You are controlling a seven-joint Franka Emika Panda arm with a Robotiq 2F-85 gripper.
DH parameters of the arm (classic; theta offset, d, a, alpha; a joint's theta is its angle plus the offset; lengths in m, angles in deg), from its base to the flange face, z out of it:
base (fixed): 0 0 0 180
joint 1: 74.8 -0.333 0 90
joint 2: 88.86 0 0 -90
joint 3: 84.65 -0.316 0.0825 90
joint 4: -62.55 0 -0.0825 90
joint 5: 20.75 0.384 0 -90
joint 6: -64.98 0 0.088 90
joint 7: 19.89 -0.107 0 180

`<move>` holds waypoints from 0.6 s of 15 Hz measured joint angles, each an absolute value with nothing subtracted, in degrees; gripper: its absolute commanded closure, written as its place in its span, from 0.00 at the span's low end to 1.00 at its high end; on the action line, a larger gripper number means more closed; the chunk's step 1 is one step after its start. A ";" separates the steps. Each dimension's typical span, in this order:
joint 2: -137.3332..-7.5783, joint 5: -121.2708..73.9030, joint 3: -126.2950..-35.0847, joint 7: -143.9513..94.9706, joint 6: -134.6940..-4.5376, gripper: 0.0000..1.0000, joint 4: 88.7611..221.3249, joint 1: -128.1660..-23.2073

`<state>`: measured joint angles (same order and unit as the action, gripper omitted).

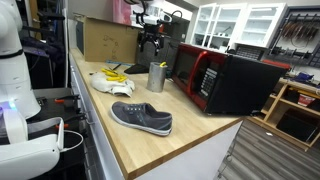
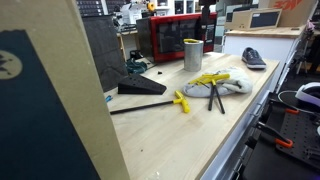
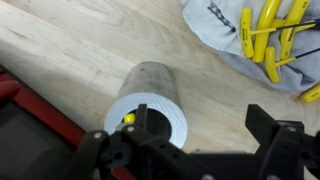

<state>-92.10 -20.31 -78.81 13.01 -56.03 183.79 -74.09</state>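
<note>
My fingers are spread, and the yellow thing (image 1: 163,64) sticks up above the grey cup's rim (image 1: 156,66), open to them. My gripper should keep going down toward the yellow thing until the fingers are on both sides of it.
My gripper (image 3: 205,130) is open and empty above a grey metal cup (image 3: 150,98). In the wrist view one finger is over the cup's mouth and the other is over bare wood beside it. A small yellow thing (image 3: 128,119) lies inside the cup. In both exterior views the cup (image 1: 156,77) (image 2: 192,54) stands upright on the wooden counter in front of a red and black microwave (image 1: 215,80). The gripper (image 1: 150,42) hangs a little above the cup.
A white cloth with yellow hex keys (image 1: 110,82) (image 2: 222,82) (image 3: 265,40) lies near the cup. A grey shoe (image 1: 140,117) (image 2: 253,58) lies on the counter (image 1: 190,130). A cardboard box (image 1: 105,40) stands at the back. A black wedge (image 2: 140,87) lies on the wood.
</note>
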 measured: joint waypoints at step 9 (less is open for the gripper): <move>-83.54 -20.23 -79.58 14.82 -56.11 0.00 175.74 -72.48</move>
<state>-83.54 -20.23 -79.58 14.82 -56.11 175.74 -72.48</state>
